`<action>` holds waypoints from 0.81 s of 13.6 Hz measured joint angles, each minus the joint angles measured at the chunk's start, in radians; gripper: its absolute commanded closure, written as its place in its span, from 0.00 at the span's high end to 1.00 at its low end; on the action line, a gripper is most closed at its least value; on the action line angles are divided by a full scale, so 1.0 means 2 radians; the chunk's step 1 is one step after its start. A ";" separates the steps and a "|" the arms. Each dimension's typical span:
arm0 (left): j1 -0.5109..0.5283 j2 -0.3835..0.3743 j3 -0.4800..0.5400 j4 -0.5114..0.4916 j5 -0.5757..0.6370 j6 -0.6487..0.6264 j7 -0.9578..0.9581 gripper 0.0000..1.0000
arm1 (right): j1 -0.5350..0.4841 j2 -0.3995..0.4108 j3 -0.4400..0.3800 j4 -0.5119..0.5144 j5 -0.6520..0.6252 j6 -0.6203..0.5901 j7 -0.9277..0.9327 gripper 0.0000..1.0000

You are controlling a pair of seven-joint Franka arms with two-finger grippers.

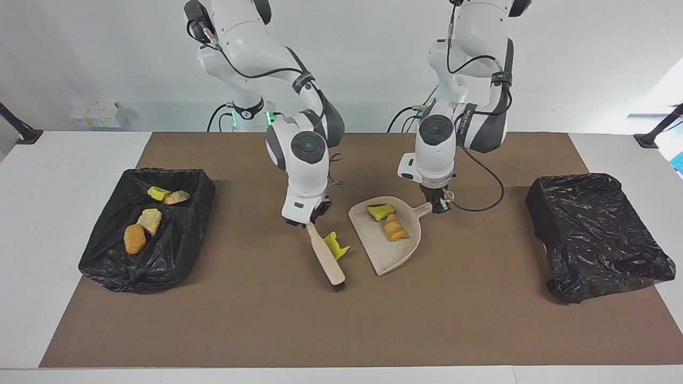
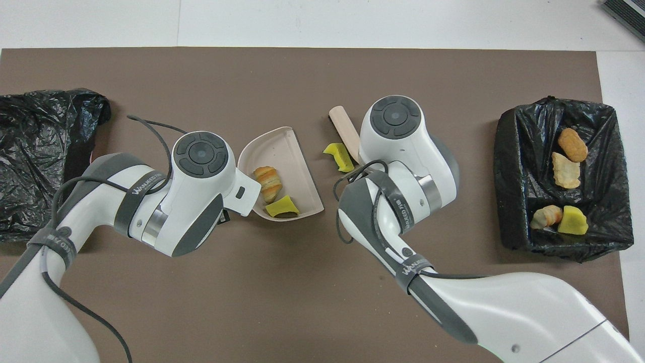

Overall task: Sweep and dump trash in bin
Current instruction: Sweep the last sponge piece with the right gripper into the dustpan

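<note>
The loose yellow piece is short of the dustpan and the brush is behind the piece, so my right gripper should first sweep toward the dustpan's opening, and then my left gripper should lift.
My right gripper is shut on the handle of a beige brush whose bristle end rests on the mat. A loose yellow piece of trash lies against the brush, between it and the dustpan's mouth. The beige dustpan sits flat, and my left gripper is shut on its handle. A yellow chunk and an orange lump lie in the pan. From overhead the brush, the loose yellow piece and the dustpan show, while both grippers are hidden under their wrists.
A black-lined bin at the right arm's end of the table holds several pieces of trash. A second black-bagged bin stands at the left arm's end. Both rest on the brown mat.
</note>
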 measured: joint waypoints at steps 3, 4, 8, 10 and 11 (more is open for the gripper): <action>0.000 -0.001 0.000 -0.001 0.000 0.000 0.000 0.00 | 0.033 0.000 0.001 -0.001 0.074 0.001 0.038 0.00; 0.000 -0.001 0.000 -0.001 0.000 0.000 0.000 0.00 | 0.039 -0.001 0.001 -0.001 0.109 0.001 0.040 0.00; 0.000 -0.001 0.000 -0.002 0.000 0.000 0.000 0.00 | 0.042 -0.006 0.000 0.000 0.189 0.003 0.041 0.00; 0.000 -0.001 0.000 -0.002 0.000 0.000 0.000 0.00 | 0.033 -0.014 -0.002 0.001 0.191 0.002 0.041 0.00; 0.000 -0.001 0.000 -0.002 0.000 0.001 0.000 0.00 | 0.024 -0.021 -0.003 0.001 0.191 -0.001 0.041 0.00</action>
